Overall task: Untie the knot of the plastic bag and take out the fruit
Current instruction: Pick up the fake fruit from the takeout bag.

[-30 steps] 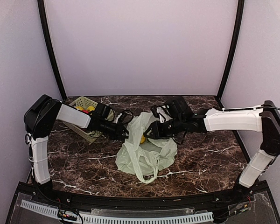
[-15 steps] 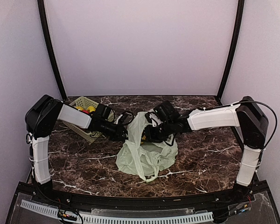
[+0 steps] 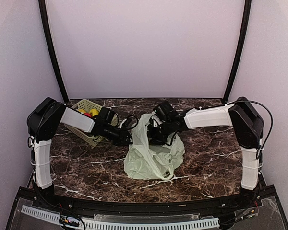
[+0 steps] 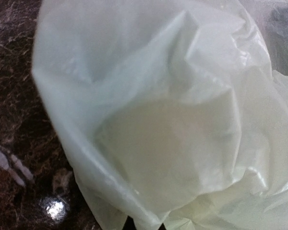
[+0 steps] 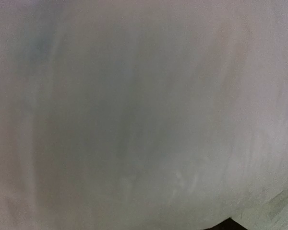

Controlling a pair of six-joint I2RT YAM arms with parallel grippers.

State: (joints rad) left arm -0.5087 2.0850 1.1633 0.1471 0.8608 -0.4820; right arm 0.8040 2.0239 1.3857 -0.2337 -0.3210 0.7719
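Observation:
I continue to reach into the bag's top with my right gripper until it closes on the fruit, because my left gripper is holding the bag's upper edge steady.
The pale green plastic bag lies slumped mid-table, its top pulled up between the two arms. My left gripper is shut on the bag's left upper edge. In the left wrist view the film fills most of the frame, a pale round shape showing faintly through it, with dark table top along the left, and dark fingertips peek out at the bottom. My right gripper is pushed into the bag's top from the right. Film covers nearly the whole right wrist view and hides all but a tip of its jaws. A loop handle trails at the front. The knot is out of view.
A pale green perforated basket stands at the back left beside the left arm, holding yellow fruit and a red piece. Dark poles and pale walls close in the back and sides.
My right arm has swung left and folded, driving its gripper into the bag's top. The bag has bunched up and shifted slightly right. The left arm has stayed put.

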